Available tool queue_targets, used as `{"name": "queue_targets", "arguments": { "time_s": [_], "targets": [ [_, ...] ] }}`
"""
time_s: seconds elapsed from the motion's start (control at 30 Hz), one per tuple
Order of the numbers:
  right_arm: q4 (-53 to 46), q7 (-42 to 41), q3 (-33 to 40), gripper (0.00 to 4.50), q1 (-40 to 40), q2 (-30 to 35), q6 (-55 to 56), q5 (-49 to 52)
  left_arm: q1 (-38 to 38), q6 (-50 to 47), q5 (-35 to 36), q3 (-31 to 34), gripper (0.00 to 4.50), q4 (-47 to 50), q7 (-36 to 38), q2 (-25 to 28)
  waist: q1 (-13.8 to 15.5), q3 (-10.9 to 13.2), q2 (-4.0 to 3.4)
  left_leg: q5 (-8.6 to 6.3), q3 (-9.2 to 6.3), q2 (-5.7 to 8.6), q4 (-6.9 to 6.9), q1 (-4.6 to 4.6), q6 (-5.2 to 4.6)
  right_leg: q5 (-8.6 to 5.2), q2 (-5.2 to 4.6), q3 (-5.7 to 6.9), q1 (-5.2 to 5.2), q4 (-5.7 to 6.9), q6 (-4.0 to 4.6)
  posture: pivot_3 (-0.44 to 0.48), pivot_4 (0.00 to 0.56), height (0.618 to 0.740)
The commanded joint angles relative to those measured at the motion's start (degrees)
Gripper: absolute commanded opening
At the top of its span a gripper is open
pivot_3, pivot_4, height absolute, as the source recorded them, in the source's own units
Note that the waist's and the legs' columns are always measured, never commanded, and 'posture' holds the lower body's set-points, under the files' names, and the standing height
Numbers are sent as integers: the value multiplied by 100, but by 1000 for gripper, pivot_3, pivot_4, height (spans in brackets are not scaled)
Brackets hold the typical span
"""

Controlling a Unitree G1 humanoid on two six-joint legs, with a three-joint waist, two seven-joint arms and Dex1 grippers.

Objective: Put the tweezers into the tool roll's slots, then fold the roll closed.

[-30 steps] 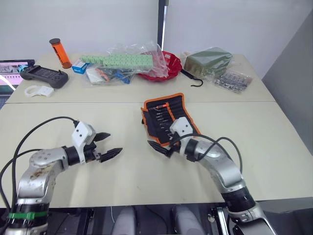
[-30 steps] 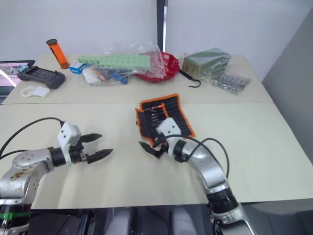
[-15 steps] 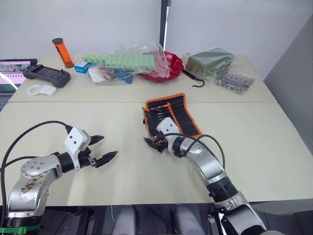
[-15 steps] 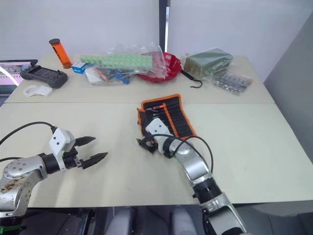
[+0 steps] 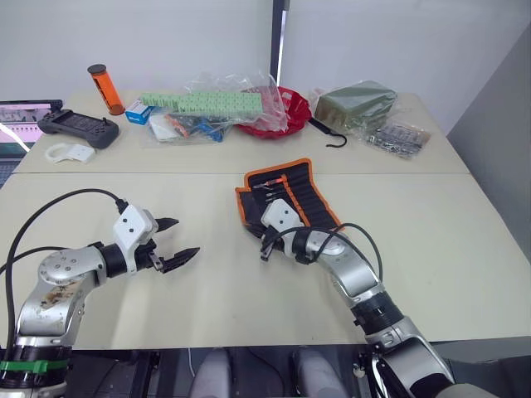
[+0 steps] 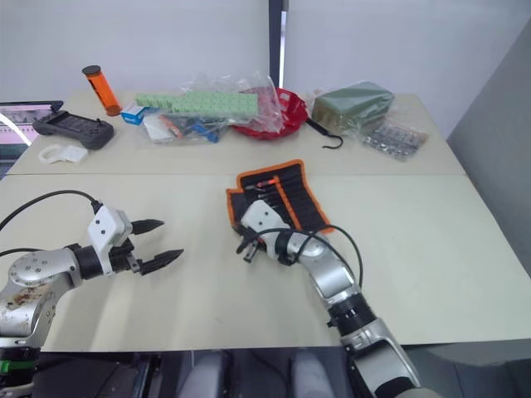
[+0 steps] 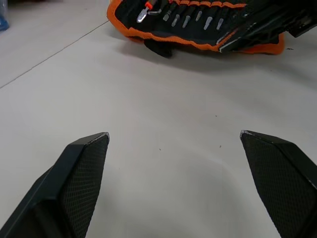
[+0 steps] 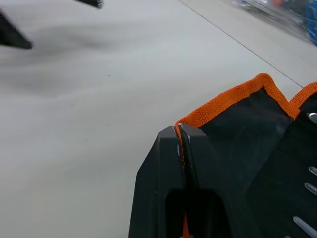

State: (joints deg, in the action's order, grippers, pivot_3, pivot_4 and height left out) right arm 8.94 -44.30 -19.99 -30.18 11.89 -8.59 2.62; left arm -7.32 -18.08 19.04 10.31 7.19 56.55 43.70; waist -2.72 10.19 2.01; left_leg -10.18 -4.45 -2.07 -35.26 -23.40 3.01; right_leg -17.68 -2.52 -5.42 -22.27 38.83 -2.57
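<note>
The orange-bound edge of the tool roll's flap reaches just past the tweezers' metal ends, so I expect the flap to cover them and stay flat when I fold it.
The tool roll, black fabric with orange binding, lies open at the table's middle. Several small tools sit in its slots, their metal ends poking out in a row. My right gripper is at the roll's near left corner, shut on the orange edge binding; in the right wrist view the two black fingers pinch the fabric between them. My left gripper hovers open over bare table well to the left of the roll, its fingertips wide apart and holding nothing.
Along the back of the table stand an orange cylinder, a black controller, plastic bags with green blocks, a red bowl, a black hook, an olive-green bag and a bag of metal parts.
My right gripper has shut on the roll's near left edge, and that corner of the fabric now sits drawn out to the left. The left gripper stays open in about the same place.
</note>
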Motion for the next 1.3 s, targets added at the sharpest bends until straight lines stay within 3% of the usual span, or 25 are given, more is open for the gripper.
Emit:
{"name": "queue_targets", "arguments": {
  "time_s": [0.03,0.2,0.37,0.63,0.97,1.1,1.3],
  "targets": [
    [-416,-555,-146,26,37,52,443,231,-171,306,-106,-183,4500,-148,256,159,-16,0,0,0,0,-1,2,1,0,0,1,0,-1,0,0,0,150,740],
    [-634,-1329,-172,26,344,571,744,374,-378,827,-292,-748,4500,-413,1067,447,-25,2,-2,0,-2,-1,7,0,0,-1,2,3,-1,0,1,0,150,740],
    [-935,-1907,114,26,616,1182,699,779,-1163,1690,-740,-1249,4500,-1201,1614,602,54,4,-3,1,-1,-1,-2,-6,-1,-2,3,3,1,-15,1,0,150,740],
    [-1175,-1988,258,26,951,1612,685,847,-2371,2349,-982,-1893,4500,-1936,2111,69,35,4,-3,4,0,1,-3,-14,-6,-2,4,3,3,-20,0,0,150,740],
    [-1284,-1554,397,26,1064,1727,512,748,-3498,3896,-1637,-2568,4500,-3464,2545,-516,33,4,-2,4,-3,4,-6,-16,-6,-2,4,2,2,-15,0,0,150,740],
    [-1392,-1468,447,0,1153,1756,456,780,-3669,4176,-1628,-2677,3452,-3766,2749,-754,42,4,-2,4,-4,5,-16,-24,-6,-2,4,3,2,-15,-1,0,150,740],
    [-1531,-1348,559,0,1274,1866,393,816,-3845,4516,-1650,-2710,1384,-4067,2797,-1027,42,4,-2,4,-9,6,-30,-33,-7,-2,5,4,2,-13,-1,0,150,740]
  ]
}}
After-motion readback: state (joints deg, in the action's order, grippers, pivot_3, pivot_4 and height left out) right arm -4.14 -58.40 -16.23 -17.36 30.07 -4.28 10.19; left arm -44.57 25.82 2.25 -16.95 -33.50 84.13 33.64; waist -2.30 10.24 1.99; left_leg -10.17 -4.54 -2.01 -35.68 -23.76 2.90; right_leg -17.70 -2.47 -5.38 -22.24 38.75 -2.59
